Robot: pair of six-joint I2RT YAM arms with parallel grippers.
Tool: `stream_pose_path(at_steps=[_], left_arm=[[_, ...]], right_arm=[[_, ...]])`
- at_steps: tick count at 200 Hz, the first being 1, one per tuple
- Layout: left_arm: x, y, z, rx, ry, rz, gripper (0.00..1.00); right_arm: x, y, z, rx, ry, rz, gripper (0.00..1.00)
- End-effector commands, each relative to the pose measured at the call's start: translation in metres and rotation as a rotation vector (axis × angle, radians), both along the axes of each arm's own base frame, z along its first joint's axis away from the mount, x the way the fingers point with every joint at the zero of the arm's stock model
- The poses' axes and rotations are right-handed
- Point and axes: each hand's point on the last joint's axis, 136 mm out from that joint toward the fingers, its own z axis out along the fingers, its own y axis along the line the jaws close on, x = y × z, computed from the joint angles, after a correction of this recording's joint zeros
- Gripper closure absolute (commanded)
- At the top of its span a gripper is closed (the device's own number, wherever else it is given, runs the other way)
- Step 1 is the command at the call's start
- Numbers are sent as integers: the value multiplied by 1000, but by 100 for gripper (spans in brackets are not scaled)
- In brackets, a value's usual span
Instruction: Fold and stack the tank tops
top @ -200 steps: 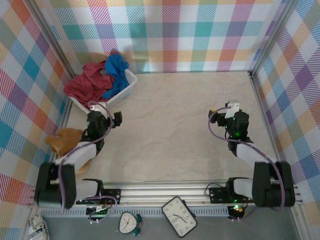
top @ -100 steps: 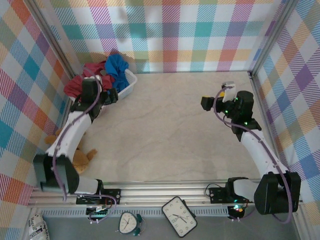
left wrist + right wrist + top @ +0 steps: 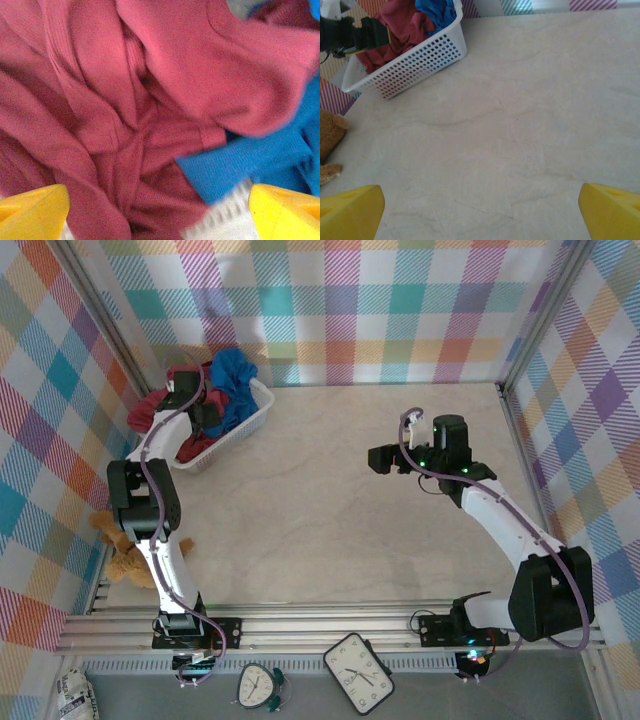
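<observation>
Loose dark red folds point(image 3: 265, 107) are lying on top of the blue cloth. The dark red tank top point(image 3: 107, 90) will open out and leave the blue cloth behind when I lift.
The tank tops lie crumpled in the white mesh basket point(image 3: 228, 430) at the back left: dark red ones point(image 3: 158, 405) and a bright blue one point(image 3: 236, 373). My left gripper point(image 3: 204, 414) hangs open right over the pile. In its wrist view the yellow fingertips point(image 3: 33, 210) stand wide apart over dark red folds point(image 3: 150, 100), with blue cloth point(image 3: 240, 167) to the right and basket mesh point(image 3: 227, 220) below. My right gripper point(image 3: 381, 458) is open above bare table point(image 3: 485, 150), facing the basket point(image 3: 417, 60), with nothing between its fingers.
A brown teddy bear point(image 3: 118, 540) lies by the left wall, behind the left arm, and shows again at the edge of the right wrist view point(image 3: 330, 132). Two clocks point(image 3: 358, 672) sit beyond the near rail. Plaid walls close in the table.
The left gripper has swung from beside the basket's near edge up over the clothes pile. The right gripper has moved left, toward the table's middle.
</observation>
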Motion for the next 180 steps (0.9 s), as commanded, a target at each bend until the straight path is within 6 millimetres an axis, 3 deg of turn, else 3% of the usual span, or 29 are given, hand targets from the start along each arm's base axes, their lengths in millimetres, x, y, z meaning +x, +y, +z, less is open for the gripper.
stream_pose_path(at_steps=[1, 33, 70, 85, 115, 125, 158, 180], left_arm=[[18, 39, 12, 95, -47, 98, 9], [46, 45, 17, 106, -120, 64, 14], [66, 47, -3, 125, -63, 26, 28], [71, 46, -6, 129, -54, 11, 44], [78, 41, 1, 116, -59, -22, 87], [80, 40, 11, 111, -75, -29, 100], [74, 32, 65, 94, -155, -57, 100], [61, 24, 117, 76, -232, -79, 100]], right_arm=[[7, 8, 8, 11, 0, 8, 1], [12, 11, 2, 0, 15, 8, 1], [17, 16, -5, -2, 38, 17, 1], [18, 15, -10, -11, 48, 15, 1], [20, 15, -10, -19, 43, 13, 1], [20, 16, -9, -19, 42, 15, 1], [20, 19, 0, 5, 25, 30, 1], [18, 27, 8, 56, 16, 60, 1]])
